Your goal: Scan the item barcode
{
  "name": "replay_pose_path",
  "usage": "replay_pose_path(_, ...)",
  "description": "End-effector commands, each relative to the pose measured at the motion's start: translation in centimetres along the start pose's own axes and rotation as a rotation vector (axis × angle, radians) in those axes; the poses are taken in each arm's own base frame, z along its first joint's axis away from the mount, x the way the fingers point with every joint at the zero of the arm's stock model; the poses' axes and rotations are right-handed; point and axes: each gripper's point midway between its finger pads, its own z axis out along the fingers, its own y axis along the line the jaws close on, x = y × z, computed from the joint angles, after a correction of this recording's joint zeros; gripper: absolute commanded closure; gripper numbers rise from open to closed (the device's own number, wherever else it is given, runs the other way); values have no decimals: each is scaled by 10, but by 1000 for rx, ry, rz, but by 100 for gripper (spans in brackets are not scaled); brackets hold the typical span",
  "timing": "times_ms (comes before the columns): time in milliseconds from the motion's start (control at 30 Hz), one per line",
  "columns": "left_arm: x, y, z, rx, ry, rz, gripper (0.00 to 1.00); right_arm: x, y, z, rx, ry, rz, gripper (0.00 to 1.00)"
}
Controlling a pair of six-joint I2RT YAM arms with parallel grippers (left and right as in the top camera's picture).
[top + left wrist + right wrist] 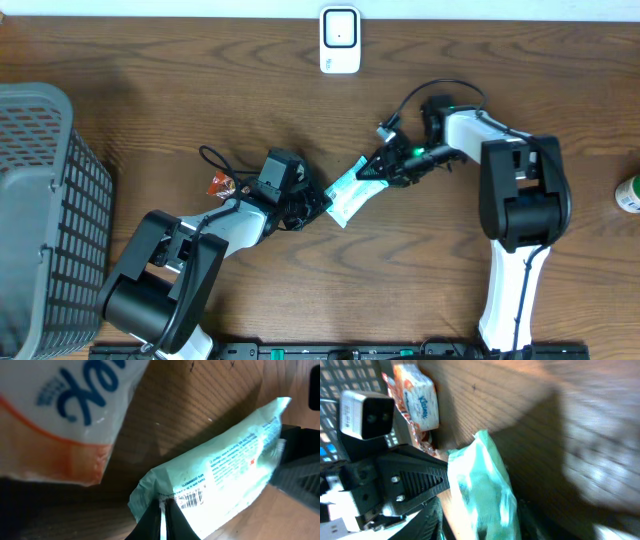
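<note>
The robot's left gripper is pinching the packet point(191, 499) next to its barcode, so the right gripper should take the packet's upper end point(365, 174) and the left gripper should move away before the scan.
A mint-green packet point(350, 195) hangs between my two grippers over the middle of the table. My left gripper point(318, 205) is shut on the packet's lower left edge point(200, 490), its fingertips point(156, 510) pinched right beside the printed barcode point(190, 501). My right gripper point(375, 170) is at the packet's upper right end. In the right wrist view its fingers point(431, 520) stand apart on either side of the packet point(480, 485), with a gap showing. A white scanner point(340, 40) stands at the table's far edge.
A grey mesh basket point(40, 200) fills the left side. An orange and white Kleenex tissue pack point(60, 415) lies on the wood near my left arm, and shows too in the right wrist view point(417, 395). A green-capped bottle point(628, 193) is at the right edge.
</note>
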Motion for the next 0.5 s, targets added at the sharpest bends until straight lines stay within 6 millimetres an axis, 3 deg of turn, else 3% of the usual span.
replay_pose_path(0, 3, 12, 6, -37, 9, -20, 93, 33, -76, 23, 296, 130, 58, 65)
replay_pose_path(100, 3, 12, 6, -37, 10, -20, 92, 34, -76, 23, 296, 132, 59, 91)
replay_pose_path(133, 3, 12, 6, -37, 10, -20, 93, 33, -76, 23, 296, 132, 59, 96)
replay_pose_path(267, 5, 9, 5, -22, 23, -18, 93, 33, -73, 12, 286, 136, 96, 99)
replay_pose_path(367, 1, -2, 1, 10, 8, 55, 64, 32, -53, -1, 228, 157, 76, 99)
replay_pose_path(467, -7, -32, -16, 77, -40, 139, 41, 27, -22, -18, 153, 148, 38, 99)
